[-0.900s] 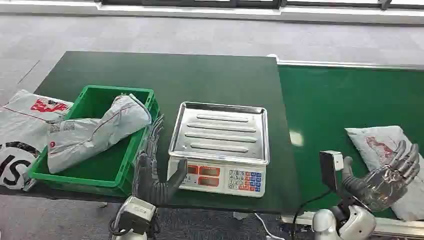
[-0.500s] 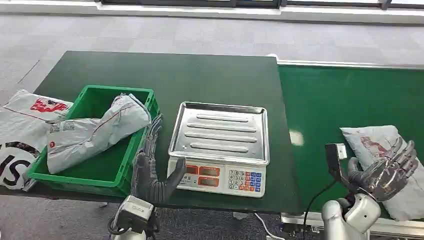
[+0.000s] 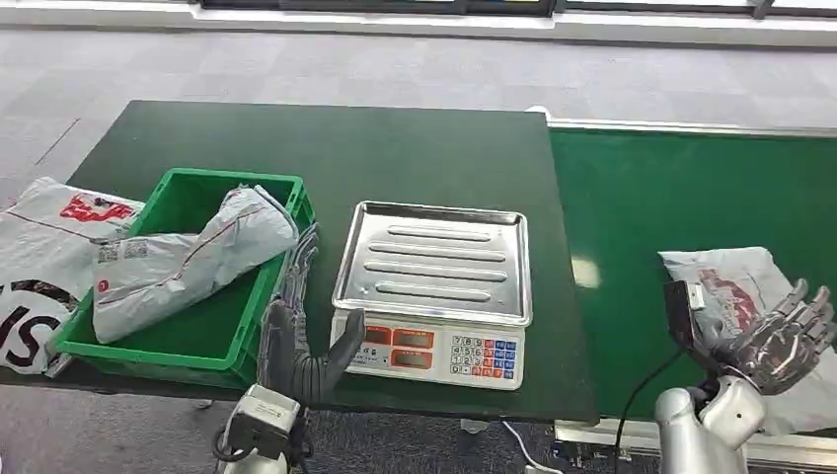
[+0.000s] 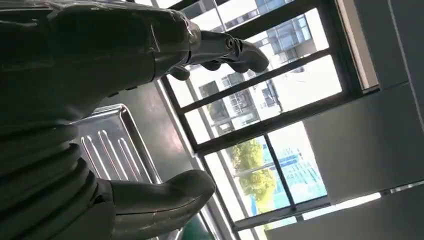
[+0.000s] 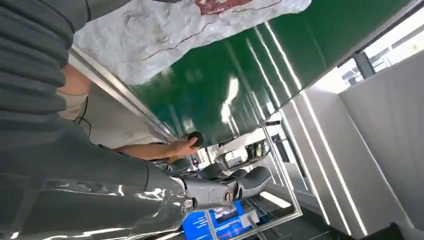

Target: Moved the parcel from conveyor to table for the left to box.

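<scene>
The grey parcel's crinkled skin (image 5: 155,37) lies loose on the conveyor. The grey parcel will bunch up in my grip and spread out past it when I lift.
A grey parcel (image 3: 745,296) with a red mark lies on the green conveyor (image 3: 681,207) at the right; its crinkled skin (image 5: 165,35) fills part of the right wrist view. My right hand (image 3: 780,341) hovers over the parcel's near end with its fingers spread and holds nothing. My left hand (image 3: 296,341) stands upright between the green box (image 3: 192,346) and the scale (image 3: 434,286), fingers apart and empty; its fingers (image 4: 225,50) show against the windows. Another grey parcel (image 3: 188,262) lies slanted in the box.
The scale's steel tray (image 4: 112,150) sits mid-table on the dark green table (image 3: 326,148). A large grey bag (image 3: 39,257) lies at the table's left edge. A person's hand (image 5: 165,149) rests by a round knob beside the conveyor frame.
The parcel has ridden the conveyor leftward. My right hand has moved up and to the right over its near end, fingers still spread. The left hand has barely moved.
</scene>
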`<state>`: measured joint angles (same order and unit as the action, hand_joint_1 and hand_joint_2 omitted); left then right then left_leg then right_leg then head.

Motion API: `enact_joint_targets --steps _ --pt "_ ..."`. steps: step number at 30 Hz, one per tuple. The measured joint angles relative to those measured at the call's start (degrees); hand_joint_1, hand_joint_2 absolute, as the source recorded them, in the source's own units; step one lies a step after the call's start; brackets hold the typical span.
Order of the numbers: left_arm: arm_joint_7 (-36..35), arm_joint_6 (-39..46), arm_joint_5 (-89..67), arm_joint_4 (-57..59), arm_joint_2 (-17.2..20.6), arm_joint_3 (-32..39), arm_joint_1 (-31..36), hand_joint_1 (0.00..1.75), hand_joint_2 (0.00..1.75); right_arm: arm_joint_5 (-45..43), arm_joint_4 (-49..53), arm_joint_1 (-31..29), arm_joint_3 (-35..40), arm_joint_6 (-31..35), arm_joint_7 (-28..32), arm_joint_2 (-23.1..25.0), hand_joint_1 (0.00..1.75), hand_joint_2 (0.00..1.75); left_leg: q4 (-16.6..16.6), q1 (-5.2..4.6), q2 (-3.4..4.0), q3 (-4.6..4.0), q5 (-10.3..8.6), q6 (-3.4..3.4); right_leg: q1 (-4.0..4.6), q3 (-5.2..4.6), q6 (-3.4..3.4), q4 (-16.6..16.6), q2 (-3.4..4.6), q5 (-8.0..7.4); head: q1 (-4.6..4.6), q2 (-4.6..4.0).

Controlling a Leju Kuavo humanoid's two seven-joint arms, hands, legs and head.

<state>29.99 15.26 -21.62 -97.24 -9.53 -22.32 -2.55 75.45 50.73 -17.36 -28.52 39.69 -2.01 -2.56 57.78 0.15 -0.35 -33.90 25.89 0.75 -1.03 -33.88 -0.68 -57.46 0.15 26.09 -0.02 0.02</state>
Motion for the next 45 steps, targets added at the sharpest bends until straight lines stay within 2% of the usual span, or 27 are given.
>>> enact_joint_targets --steps 12,30,33,38,45 --pt "-0.2 -0.3 0.2 0.8 0.0 0.0 1.0 0.0 1.75 -3.0 -7.5 -2.6 -3.8 0.2 1.5 -3.7 0.0 1.75 0.0 -0.02 0.0 0.0 0.02 -0.03 -0.02 0.0 -0.02 0.0 0.0 -0.02 0.0 0.0" --pt "-0.1 -0.9 0.2 2.4 0.0 0.0 2.8 0.0 1.75 -3.1 -12.3 -3.9 -5.6 0.2 2.4 -5.6 0.0 1.75 0.0 -0.02 0.01 0.0 0.03 -0.05 -0.02 0.0 -0.03 0.0 0.01 -0.02 0.0 0.0" --pt "-0.1 -0.9 0.2 2.5 0.0 0.0 2.9 0.0 1.75 -6.5 -13.6 -4.9 -5.6 -2.6 6.3 -5.6 0.0 1.75 0.0 -0.02 0.02 0.0 0.03 -0.05 -0.01 -0.01 -0.02 0.0 0.02 -0.02 0.0 0.0" --pt "0.3 -1.1 0.2 2.9 0.0 0.0 3.2 0.0 1.75 -12.8 -15.6 -6.7 -5.7 -10.5 16.4 -5.6 0.0 1.75 0.0 -0.01 0.01 0.0 -0.01 -0.09 -0.01 0.0 -0.02 0.0 0.0 -0.02 0.0 0.0" --pt "0.5 -1.3 0.2 3.3 0.0 0.0 3.6 0.0 1.75 -14.3 -17.2 -7.8 -5.7 -12.0 18.3 -5.6 0.0 1.75 0.0 -0.02 0.0 -0.02 -0.01 -0.11 -0.02 0.0 -0.03 0.0 -0.01 -0.02 0.0 0.0"
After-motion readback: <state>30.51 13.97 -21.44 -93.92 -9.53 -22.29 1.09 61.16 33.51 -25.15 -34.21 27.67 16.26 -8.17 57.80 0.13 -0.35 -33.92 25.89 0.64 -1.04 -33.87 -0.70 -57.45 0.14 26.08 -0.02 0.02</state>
